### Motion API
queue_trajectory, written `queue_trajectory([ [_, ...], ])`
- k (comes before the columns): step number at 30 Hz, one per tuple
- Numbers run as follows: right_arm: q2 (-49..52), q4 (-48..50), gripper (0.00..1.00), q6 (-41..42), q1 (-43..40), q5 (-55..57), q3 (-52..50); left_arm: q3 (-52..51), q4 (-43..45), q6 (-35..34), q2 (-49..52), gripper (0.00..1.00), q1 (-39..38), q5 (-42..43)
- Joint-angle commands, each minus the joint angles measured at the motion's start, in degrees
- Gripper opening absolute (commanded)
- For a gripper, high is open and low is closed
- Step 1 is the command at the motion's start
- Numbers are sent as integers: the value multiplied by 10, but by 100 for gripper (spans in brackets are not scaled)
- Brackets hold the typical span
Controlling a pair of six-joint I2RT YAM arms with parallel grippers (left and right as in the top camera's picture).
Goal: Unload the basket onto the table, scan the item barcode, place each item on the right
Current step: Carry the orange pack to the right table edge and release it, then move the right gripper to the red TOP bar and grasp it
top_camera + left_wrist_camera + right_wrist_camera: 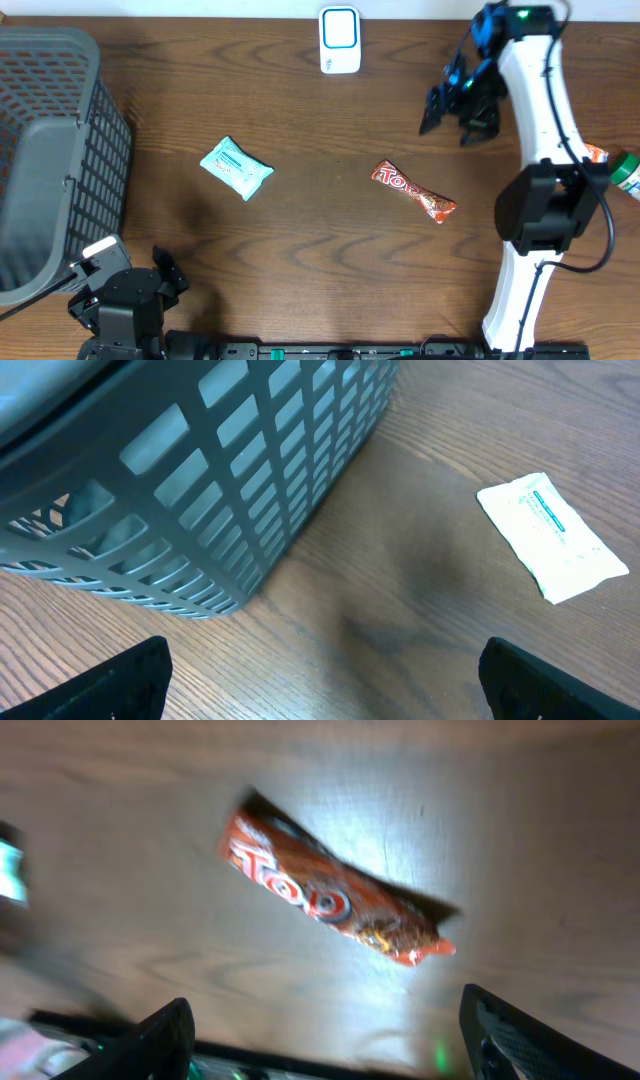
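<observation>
My open right gripper is moving toward the bar's lettered end, and the red-orange candy bar lies clear of the wipes packet. The gripper should keep going and close across that end.
A red-orange candy bar lies flat on the wooden table, right of centre. It fills the middle of the right wrist view, blurred, and no barcode shows on it. My right gripper hangs above the table at the upper right, up and to the right of the bar. It is open, with nothing between its fingers. A white and blue scanner stands at the far edge. My left gripper rests at the near left, open and empty over bare wood.
A grey mesh basket takes up the left side and looms close in the left wrist view. A white and teal wipes packet lies left of centre. A green bottle and an orange packet sit at the right edge.
</observation>
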Motion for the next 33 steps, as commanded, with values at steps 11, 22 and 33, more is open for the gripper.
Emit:
queue_trajectory([
  [11, -11, 70, 94, 90, 220, 334, -130, 1, -2, -3, 0, 98, 3, -3],
  [22, -11, 217, 66, 90, 282, 387, -270, 1, -2, -3, 0, 98, 3, -3],
  [33, -11, 280, 59, 90, 310, 416, -339, 1, -2, -3, 0, 98, 3, -3],
])
